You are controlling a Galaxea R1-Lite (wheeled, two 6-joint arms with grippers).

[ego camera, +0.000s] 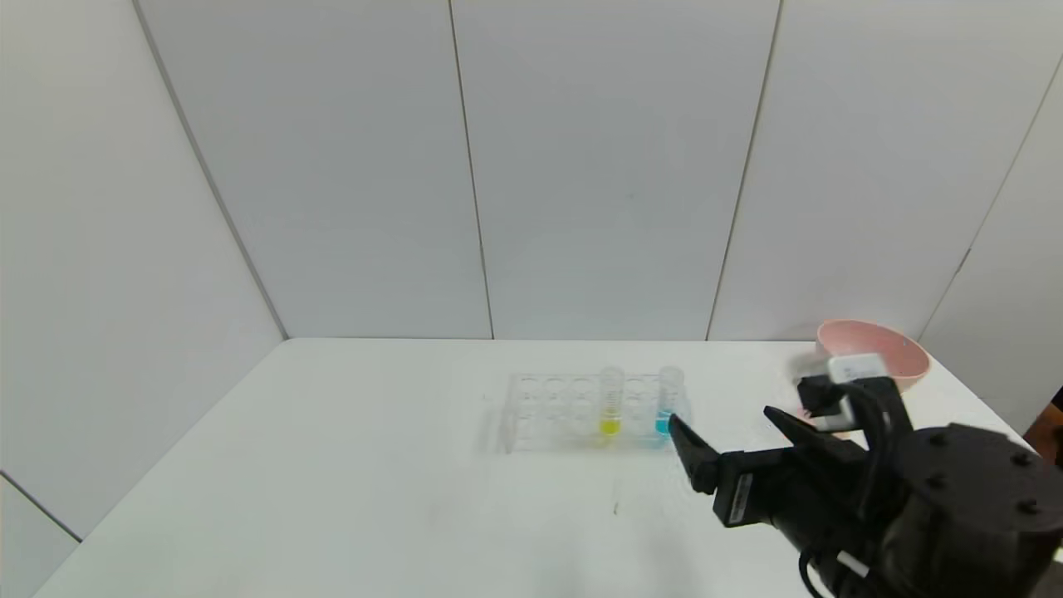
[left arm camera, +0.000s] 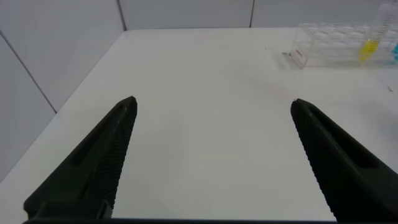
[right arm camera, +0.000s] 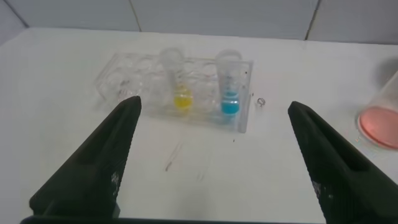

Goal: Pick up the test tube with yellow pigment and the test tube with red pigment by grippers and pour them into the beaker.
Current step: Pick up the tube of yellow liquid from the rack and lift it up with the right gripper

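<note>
I can see pinkish-red liquid [right arm camera: 380, 126] covering the beaker's bottom, so I expect the yellow pigment [ego camera: 609, 427] to turn it orange when I pour the test tube into the beaker.
The test tube with yellow pigment [ego camera: 610, 405] stands upright in a clear rack [ego camera: 548, 411] at the middle of the table, also in the right wrist view [right arm camera: 178, 87] and the left wrist view [left arm camera: 370, 45]. The test tube with red pigment is out of view. The beaker [right arm camera: 380, 118] shows at the edge of the right wrist view, with pinkish-red liquid at its bottom; in the head view my right arm hides it. My right gripper [ego camera: 724, 422] is open and empty, just right of and nearer than the rack [right arm camera: 214, 104]. My left gripper [left arm camera: 213, 102] is open and empty over bare table, far from the rack.
A blue-bottomed tube [ego camera: 667, 405] stands in the rack to the right of the yellow one, close to my right gripper's left fingertip. A pink bowl [ego camera: 872, 349] sits at the back right corner. Grey walls close the table at the back and sides.
</note>
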